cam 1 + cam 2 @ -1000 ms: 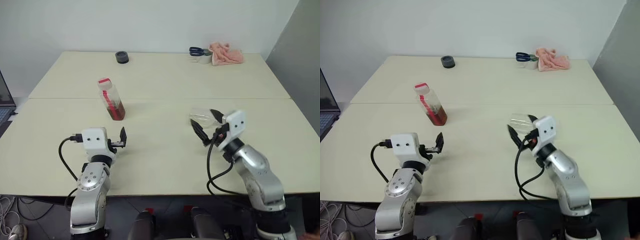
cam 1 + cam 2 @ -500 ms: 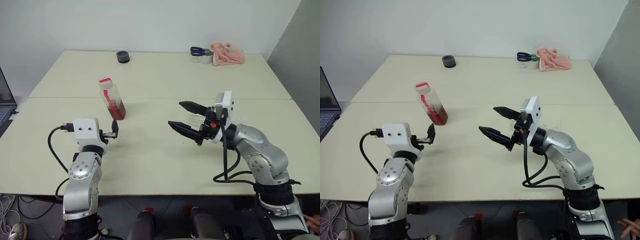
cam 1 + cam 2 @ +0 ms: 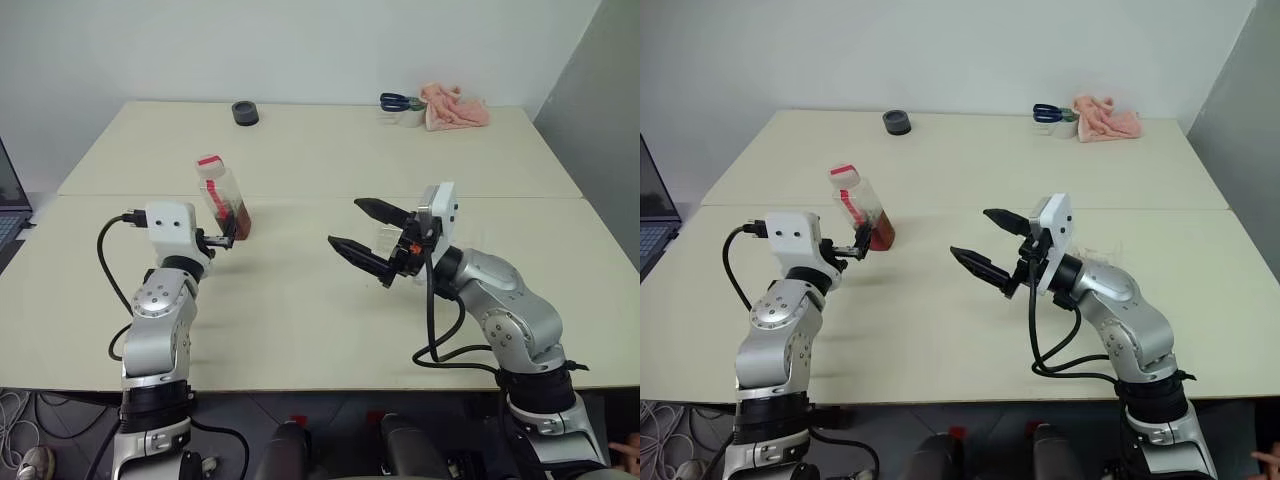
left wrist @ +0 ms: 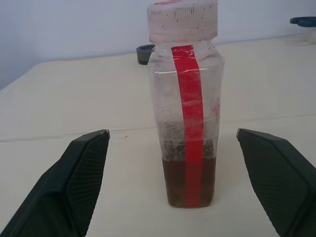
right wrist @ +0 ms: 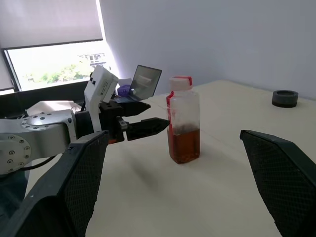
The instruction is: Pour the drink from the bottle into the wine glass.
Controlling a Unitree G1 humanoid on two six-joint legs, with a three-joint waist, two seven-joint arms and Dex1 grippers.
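I expect the red-and-white cap (image 3: 209, 165) to unscrew and come off in one piece when I turn it with my right gripper, because fine ridges (image 4: 183, 23) go around the cap's side.
The bottle (image 3: 221, 192) stands upright on the left half of the table, clear with a red-and-white cap and a red strip. The drink (image 4: 190, 185) is a brown layer in its bottom. My left gripper (image 3: 228, 236) is open and level, its fingertips (image 4: 96, 143) just short of the bottle's lower body, one to each side. My right gripper (image 3: 346, 224) is open and empty above the table's middle, pointing left toward the bottle (image 5: 183, 118). A bit of the clear wine glass (image 3: 385, 236) shows between its fingers; the rest is hidden behind it.
A black ring (image 3: 244, 113) sits at the table's far edge. Scissors (image 3: 395, 101) and a pink cloth (image 3: 453, 105) lie at the far right. A laptop (image 5: 146, 79) is off the left side. A seam (image 3: 300, 197) joins two tabletops.
My left gripper rose and moved forward to the bottle. My right arm swung left and lifted, its gripper turning to point left in front of the wine glass.
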